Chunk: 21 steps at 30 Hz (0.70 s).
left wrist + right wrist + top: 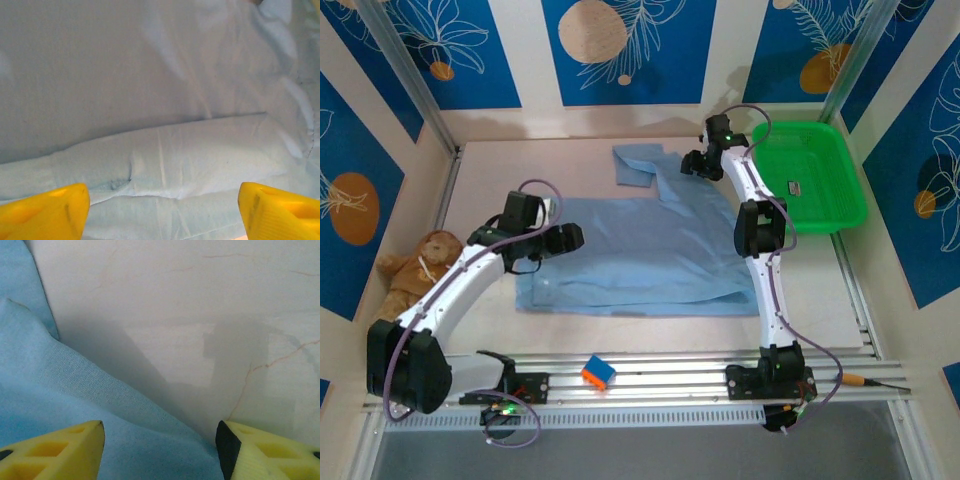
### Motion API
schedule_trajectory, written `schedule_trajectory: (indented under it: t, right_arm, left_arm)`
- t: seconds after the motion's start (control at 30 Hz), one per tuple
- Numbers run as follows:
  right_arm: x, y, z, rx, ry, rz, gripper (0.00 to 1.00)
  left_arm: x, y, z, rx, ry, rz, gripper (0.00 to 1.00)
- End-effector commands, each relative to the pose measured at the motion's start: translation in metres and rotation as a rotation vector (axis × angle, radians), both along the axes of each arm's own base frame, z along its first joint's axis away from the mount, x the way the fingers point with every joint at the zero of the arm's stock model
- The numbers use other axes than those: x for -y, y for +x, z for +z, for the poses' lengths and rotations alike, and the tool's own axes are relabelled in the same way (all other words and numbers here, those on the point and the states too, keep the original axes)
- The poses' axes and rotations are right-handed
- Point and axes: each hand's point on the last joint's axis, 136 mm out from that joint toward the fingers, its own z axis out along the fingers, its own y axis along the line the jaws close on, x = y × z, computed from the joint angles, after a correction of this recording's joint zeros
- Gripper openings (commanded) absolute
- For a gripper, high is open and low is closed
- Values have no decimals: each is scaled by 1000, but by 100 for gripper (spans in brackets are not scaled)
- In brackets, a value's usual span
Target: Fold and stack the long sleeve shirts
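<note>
The robot's right gripper is at one end of the shirt's far edge (682, 178) while the left gripper hovers over the shirt's body, so the left gripper should go to the opposite corner.
One light blue long sleeve shirt (650, 250) lies spread flat in the middle of the table, a sleeve (638, 165) reaching toward the far side. My left gripper (572, 238) hovers over the shirt's left part. Its yellow fingers (45, 210) stand wide open just above a folded edge of the cloth (175, 160), holding nothing. My right gripper (692, 163) is at the shirt's far edge, beside the sleeve. It is open, and the blue fabric (100, 430) lies under and between its fingers (55, 452), the cloth's edge running across the gap onto bare table (200, 315).
A green plastic basket (810, 175) stands at the far right. A teddy bear (420, 265) sits against the left wall. An orange and blue block (599, 372) rests on the near rail between the arm bases. Walls close in the table on three sides.
</note>
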Motion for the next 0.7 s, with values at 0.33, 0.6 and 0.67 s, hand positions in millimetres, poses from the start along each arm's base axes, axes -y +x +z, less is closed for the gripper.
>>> schedule_trajectory:
  t: [0.33,0.6,0.67]
  right_arm:
    - [9,12,-1,19,59,-49,11]
    - [-10,17,44,132,22,-5,0]
    - [-15,14,52,145,24,7,0]
  left_arm:
    - [-77,80,8,39,120,110,79]
    - [-96,144,-54,-87,230,50,72]
    - [-103,157,-67,-114,283,47,71]
